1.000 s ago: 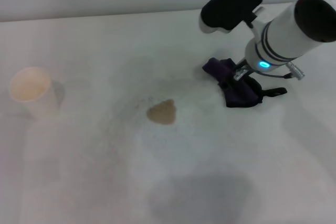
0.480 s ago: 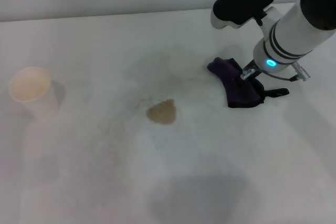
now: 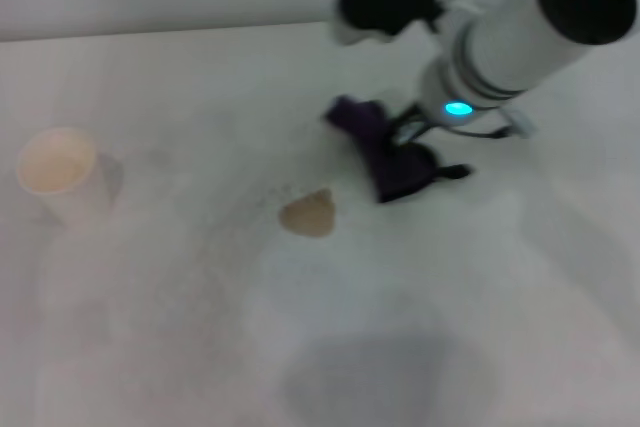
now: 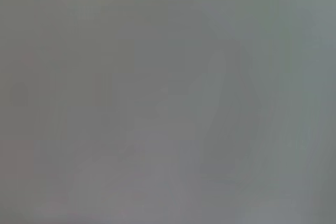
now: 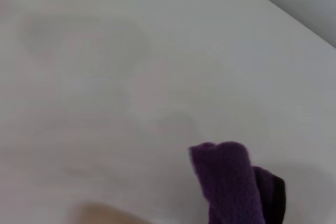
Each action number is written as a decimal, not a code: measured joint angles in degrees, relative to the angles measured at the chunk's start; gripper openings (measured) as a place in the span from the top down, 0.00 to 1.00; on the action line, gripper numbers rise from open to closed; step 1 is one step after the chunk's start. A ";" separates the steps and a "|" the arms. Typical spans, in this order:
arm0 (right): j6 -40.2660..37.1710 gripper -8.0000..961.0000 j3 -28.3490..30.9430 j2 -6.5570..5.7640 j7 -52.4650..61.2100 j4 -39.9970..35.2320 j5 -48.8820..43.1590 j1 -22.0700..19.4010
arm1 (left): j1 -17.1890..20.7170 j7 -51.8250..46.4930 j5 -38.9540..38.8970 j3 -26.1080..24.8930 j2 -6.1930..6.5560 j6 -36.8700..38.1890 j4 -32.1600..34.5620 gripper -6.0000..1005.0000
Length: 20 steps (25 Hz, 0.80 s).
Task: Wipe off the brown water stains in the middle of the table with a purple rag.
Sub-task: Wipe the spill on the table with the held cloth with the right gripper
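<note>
The purple rag (image 3: pixel 372 139) sits off to one side and the brown water stains are uncovered, so my right gripper should wipe the rag back over the tan blotch (image 3: pixel 309 214).
The brown water stains (image 3: pixel 308 215) form a small tan blotch in the middle of the white table (image 3: pixel 180 97). My right gripper (image 3: pixel 408 135) is just right of and behind the stain, shut on the dark purple rag (image 3: pixel 385 155), which hangs from it down to the table. The rag's black loop tab (image 3: pixel 455 171) trails to the right. In the right wrist view the rag (image 5: pixel 231 182) fills the lower middle and the edge of the stain (image 5: pixel 100 214) shows at the bottom. My left gripper is out of view; the left wrist view shows only plain grey.
A white paper cup (image 3: pixel 60 172) stands at the far left of the table. A large grey shadow patch (image 3: pixel 380 377) lies on the near side. The table's far edge (image 3: pixel 200 32) meets a pale wall.
My right arm has swung left, carrying the purple rag from the right side of the table to just beside the stain. The cup and the stain have not moved.
</note>
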 joint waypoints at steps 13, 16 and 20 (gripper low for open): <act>-9.39 0.90 -22.35 0.15 -3.23 3.73 18.70 10.89 | -0.42 -0.35 0.00 0.00 -0.08 0.01 -0.02 0.12; -9.96 0.90 -22.77 0.14 -3.33 6.47 18.71 10.58 | -0.43 -0.36 0.00 0.00 -0.08 0.01 -0.01 0.12; -10.92 0.90 -21.77 0.15 -3.00 11.35 16.52 10.74 | -0.48 -0.36 0.00 0.00 -0.03 0.01 0.06 0.12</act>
